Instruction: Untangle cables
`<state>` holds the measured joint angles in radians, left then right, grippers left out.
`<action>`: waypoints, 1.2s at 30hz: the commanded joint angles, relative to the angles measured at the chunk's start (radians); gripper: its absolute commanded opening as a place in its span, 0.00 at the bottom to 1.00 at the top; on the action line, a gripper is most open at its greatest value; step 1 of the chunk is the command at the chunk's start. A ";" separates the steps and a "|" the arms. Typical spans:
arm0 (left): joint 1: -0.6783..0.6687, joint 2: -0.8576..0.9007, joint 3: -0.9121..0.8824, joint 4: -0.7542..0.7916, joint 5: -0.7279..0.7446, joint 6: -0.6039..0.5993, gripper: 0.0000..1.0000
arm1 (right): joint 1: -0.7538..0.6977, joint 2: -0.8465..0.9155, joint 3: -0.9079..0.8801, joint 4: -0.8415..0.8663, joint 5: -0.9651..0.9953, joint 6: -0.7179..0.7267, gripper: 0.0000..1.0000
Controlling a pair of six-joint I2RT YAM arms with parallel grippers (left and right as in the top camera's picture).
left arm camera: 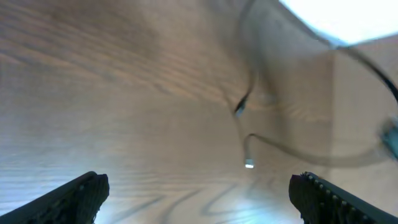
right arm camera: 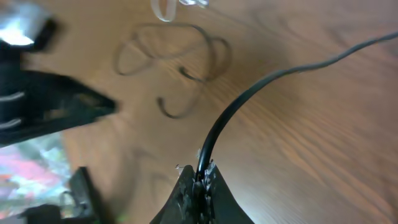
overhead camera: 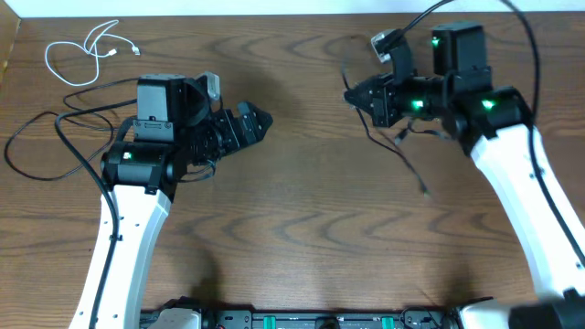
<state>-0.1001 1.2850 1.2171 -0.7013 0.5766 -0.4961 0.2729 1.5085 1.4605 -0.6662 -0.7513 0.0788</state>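
The black cable [overhead camera: 393, 151] hangs from my right gripper beyond my left gripper's reach, so next I bring the cable back and pass it into my left gripper's open fingers [overhead camera: 274, 123].
My right gripper [right arm camera: 204, 177] is shut on a black cable [right arm camera: 261, 84] that rises from the jaws and runs off to the upper right. From above, the right gripper [overhead camera: 351, 93] points left, and a thin black cable [overhead camera: 409, 166] trails from it down over the table. My left gripper [overhead camera: 263, 121] points right, open, with nothing in it. Its fingers [left arm camera: 81, 194] stand wide apart above bare wood, with a cable's plug ends [left arm camera: 249, 163] lying ahead. A white cable [overhead camera: 84, 53] lies coiled at the far left. Another black cable [overhead camera: 32, 122] loops beside the left arm.
The wooden table [overhead camera: 302, 228] has its back edge along the top of the overhead view. The left arm [right arm camera: 43, 109] shows blurred at the left of the right wrist view. Thicker black wires [overhead camera: 512, 14] arc over the right arm.
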 commanded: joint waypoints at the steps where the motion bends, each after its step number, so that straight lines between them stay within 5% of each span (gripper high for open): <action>1: -0.002 0.002 -0.006 0.039 0.018 -0.116 0.98 | 0.019 -0.083 0.018 -0.019 -0.080 -0.035 0.01; 10: -0.003 0.002 -0.006 0.093 0.036 -0.293 0.97 | 0.084 -0.217 0.018 -0.093 -0.065 -0.170 0.01; 21: -0.002 0.002 -0.006 0.131 0.393 -0.550 0.92 | 0.084 -0.168 0.018 -0.082 -0.041 -0.169 0.01; 25: -0.003 0.002 -0.006 0.134 0.412 -0.647 0.84 | 0.086 -0.150 0.018 -0.074 -0.041 -0.162 0.01; 36: -0.020 0.002 -0.006 0.157 0.418 -0.945 0.84 | 0.204 -0.115 0.017 0.033 0.002 -0.117 0.01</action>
<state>-0.1146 1.2850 1.2171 -0.5621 0.9745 -1.3472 0.4469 1.3888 1.4616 -0.6395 -0.7765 -0.0582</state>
